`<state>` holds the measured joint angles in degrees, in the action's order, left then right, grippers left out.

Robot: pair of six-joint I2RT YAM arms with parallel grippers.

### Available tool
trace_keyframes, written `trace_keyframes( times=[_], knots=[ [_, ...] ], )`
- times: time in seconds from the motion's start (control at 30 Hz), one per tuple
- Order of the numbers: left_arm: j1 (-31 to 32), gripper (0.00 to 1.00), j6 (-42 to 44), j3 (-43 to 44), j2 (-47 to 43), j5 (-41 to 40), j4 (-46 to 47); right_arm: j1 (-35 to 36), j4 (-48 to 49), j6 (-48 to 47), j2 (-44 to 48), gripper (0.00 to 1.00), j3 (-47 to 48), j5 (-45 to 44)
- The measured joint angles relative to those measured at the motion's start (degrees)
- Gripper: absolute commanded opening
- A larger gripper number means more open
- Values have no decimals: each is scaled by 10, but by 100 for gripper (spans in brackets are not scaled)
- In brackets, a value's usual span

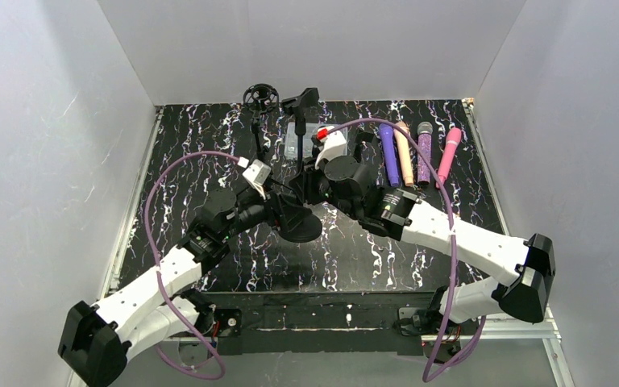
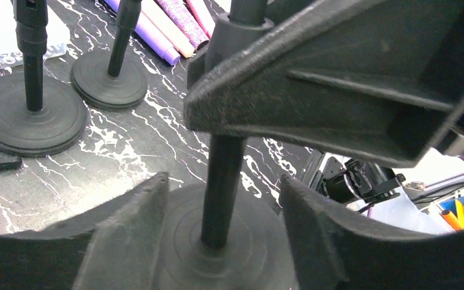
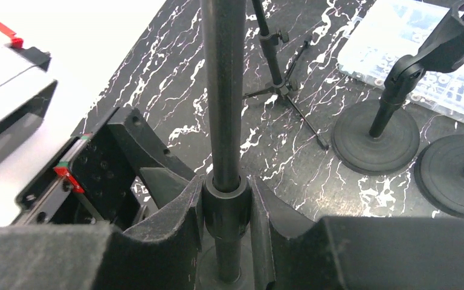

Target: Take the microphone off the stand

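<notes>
The lower pole stands loose between my left gripper's open fingers. I should close them tightly on the pole just below the collar before my right gripper turns the collar.
A black microphone stand with a round base is held up off the table between both arms. My right gripper is shut on the collar of its pole. My left gripper is open around the same pole, high up just below the right gripper, with its fingers apart from the pole. Several microphones lie side by side at the back right: purple, peach, glittery purple and pink. No microphone shows on the held pole; its top is out of the wrist views.
Two more round-based stands stand behind, one with an empty clip. A thin tripod stand and a clear plastic box sit at the back. White walls enclose the table.
</notes>
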<state>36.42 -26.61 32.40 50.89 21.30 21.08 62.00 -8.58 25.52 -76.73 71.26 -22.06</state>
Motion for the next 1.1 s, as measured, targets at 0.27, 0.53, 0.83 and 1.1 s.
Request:
trace_keyframes(
  times=[0.27, 0.53, 0.83, 1.1],
  knots=[
    [8, 7, -9, 0, 36, -3, 51, 7, -18, 14, -6, 1, 13, -7],
    [14, 0, -12, 0, 51, -5, 83, 7, -30, 16, -7, 1, 21, -27],
    [16, 0, -33, 0, 50, -10, 84, -25, -21, 10, -5, 1, 17, 39],
    [14, 0, -47, 22, 45, 25, 71, -143, 99, 44, 35, 1, -58, 329]
  ],
)
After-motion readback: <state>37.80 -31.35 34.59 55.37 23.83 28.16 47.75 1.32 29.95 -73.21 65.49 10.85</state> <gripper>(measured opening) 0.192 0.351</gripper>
